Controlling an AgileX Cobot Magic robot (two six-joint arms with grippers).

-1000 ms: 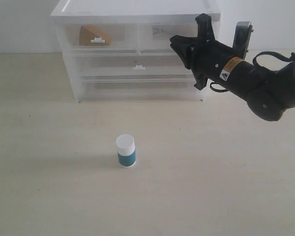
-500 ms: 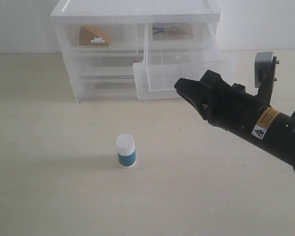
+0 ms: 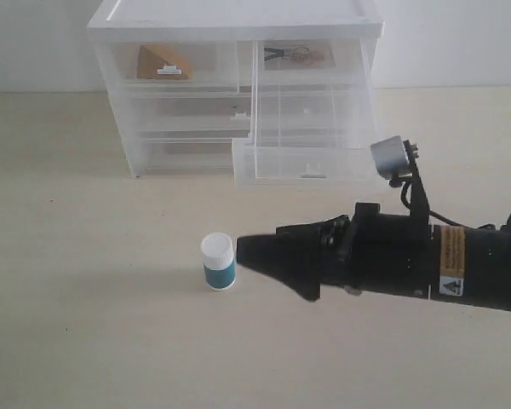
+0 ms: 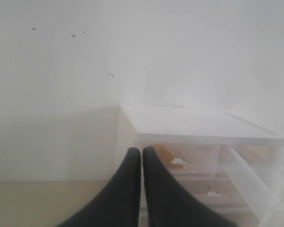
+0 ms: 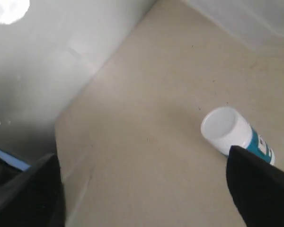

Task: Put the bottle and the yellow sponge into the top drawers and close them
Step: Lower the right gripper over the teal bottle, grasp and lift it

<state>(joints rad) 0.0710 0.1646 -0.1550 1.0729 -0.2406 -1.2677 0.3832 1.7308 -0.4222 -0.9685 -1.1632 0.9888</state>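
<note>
The bottle [image 3: 218, 260] stands upright on a flat round base [image 3: 221, 283]. So it will stay standing when I lower it into the open drawer and let go.
The bottle [image 3: 218, 262] stands upright on the table, with a white cap and a teal label. My right gripper [image 3: 254, 254] points at it from the right, just short of it. In the right wrist view the bottle [image 5: 229, 132] lies beside one finger [image 5: 260, 189], and this gripper [image 5: 142, 189] is open and holds nothing. The yellow sponge [image 3: 162, 61] lies inside the closed top left drawer [image 3: 175, 75]. The top right drawer [image 3: 307, 162] is pulled far out. My left gripper [image 4: 142, 156] is shut and empty, raised in front of the drawer unit, where the sponge [image 4: 163, 153] shows through the plastic.
The white translucent drawer unit [image 3: 234, 21] stands at the back against a pale wall. Two wider drawers [image 3: 179, 119] below the top ones are closed. A small dark item [image 3: 289, 55] shows at the back of the top right slot.
The top right drawer came out from closed to fully extended. My right arm then swung down and left from the drawer front to the bottle's side. The bottle has not moved.
</note>
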